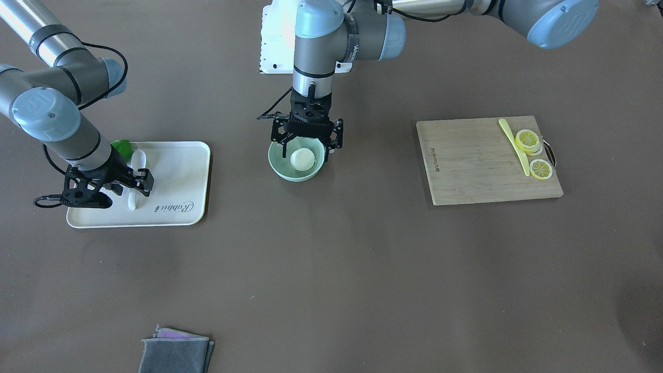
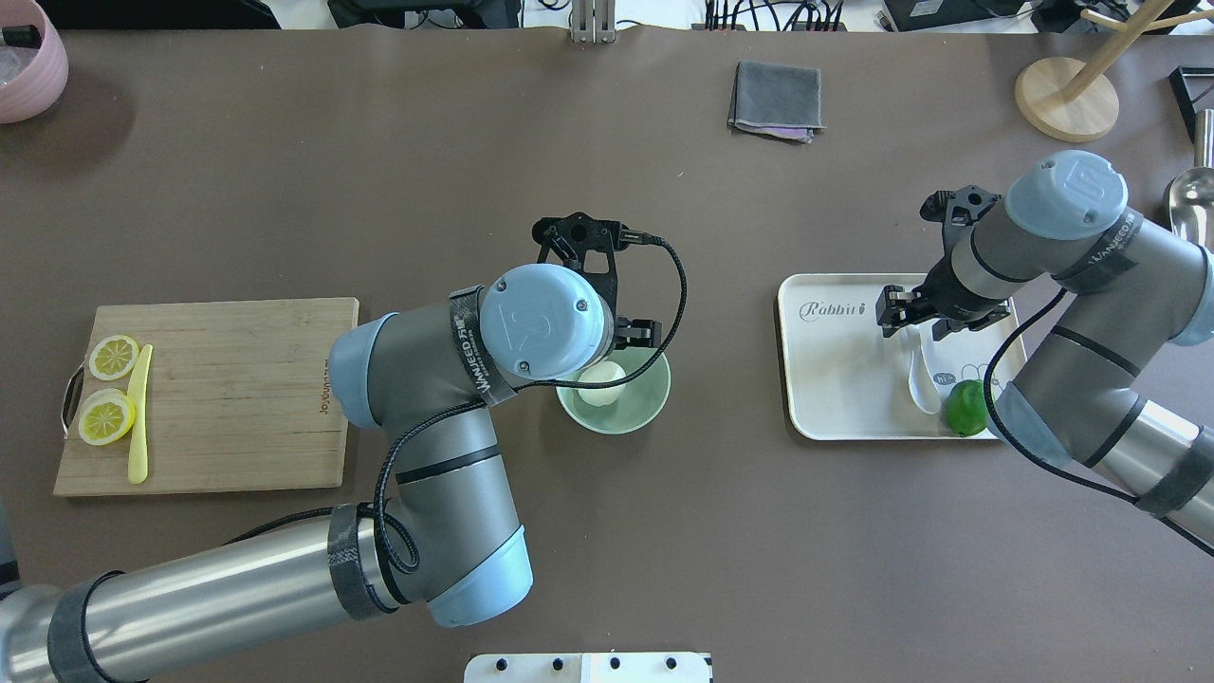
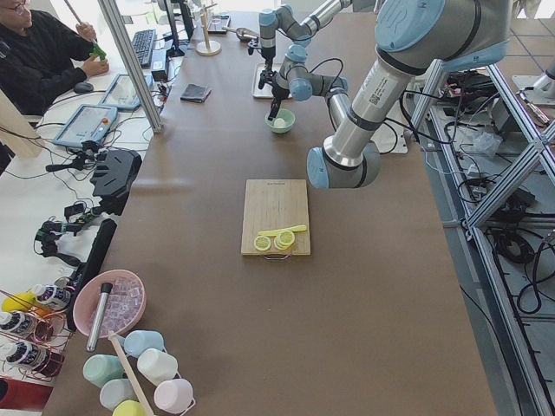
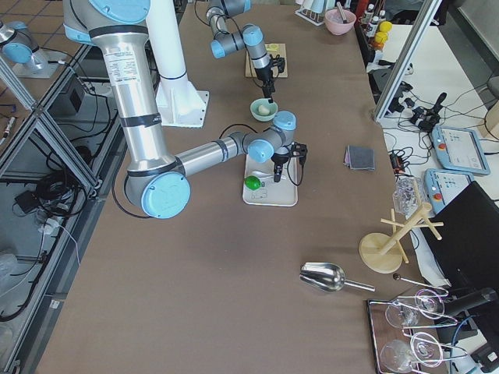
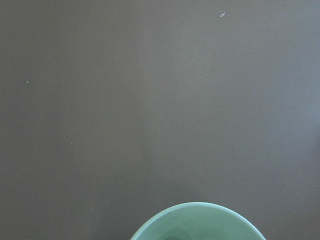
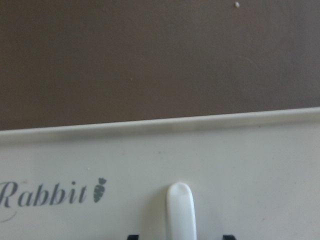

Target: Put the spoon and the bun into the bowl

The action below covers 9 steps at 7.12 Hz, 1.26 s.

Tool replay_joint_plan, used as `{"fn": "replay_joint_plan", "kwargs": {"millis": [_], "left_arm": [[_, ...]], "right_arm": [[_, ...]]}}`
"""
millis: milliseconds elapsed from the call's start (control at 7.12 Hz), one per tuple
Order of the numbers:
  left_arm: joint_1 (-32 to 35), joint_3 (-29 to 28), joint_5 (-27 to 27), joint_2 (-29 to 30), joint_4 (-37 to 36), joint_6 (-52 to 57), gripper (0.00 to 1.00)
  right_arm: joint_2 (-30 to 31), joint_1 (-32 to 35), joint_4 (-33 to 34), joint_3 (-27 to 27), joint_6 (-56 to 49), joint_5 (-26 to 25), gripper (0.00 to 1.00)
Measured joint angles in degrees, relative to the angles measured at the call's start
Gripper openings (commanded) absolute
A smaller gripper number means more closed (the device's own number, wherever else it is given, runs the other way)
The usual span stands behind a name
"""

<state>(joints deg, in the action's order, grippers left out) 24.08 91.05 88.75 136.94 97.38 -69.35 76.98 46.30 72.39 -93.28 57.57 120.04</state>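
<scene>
The white spoon looks as long as the bowl point(image 1: 283, 168) is wide, so its handle point(image 1: 133, 199) will jut over the bowl's rim when I lower it in.
The pale green bowl point(image 1: 295, 176) stands mid-table and the white bun point(image 1: 302, 158) lies inside it. My left gripper point(image 1: 305, 154) hangs open just above the bowl, one finger on each side of the bun and clear of it. The left wrist view shows only the bowl's rim point(image 5: 197, 206). The white spoon point(image 1: 135, 160) lies on the cream tray point(image 1: 181, 176). My right gripper point(image 1: 130, 185) is open and low over the tray, its fingers straddling the spoon's handle point(image 6: 180, 210). In the overhead view the spoon point(image 2: 918, 372) lies below the right gripper point(image 2: 922, 324).
A green lime point(image 2: 967, 408) sits at the tray's corner beside the spoon's scoop. A wooden cutting board point(image 1: 476, 166) holds lemon slices point(image 1: 528, 139) and a yellow knife point(image 1: 515, 145). A folded grey cloth point(image 2: 776, 100) lies at the far edge.
</scene>
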Motion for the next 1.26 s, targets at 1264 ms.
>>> {"fn": "replay_joint_plan", "kwargs": {"millis": [1264], "left_arm": [[9.79,5.38,5.84,-7.86,0.91,16.11,0.98]], "right_arm": [[-9.17,2.89,9.69,-9.10,0.54,2.64,0.00]]}}
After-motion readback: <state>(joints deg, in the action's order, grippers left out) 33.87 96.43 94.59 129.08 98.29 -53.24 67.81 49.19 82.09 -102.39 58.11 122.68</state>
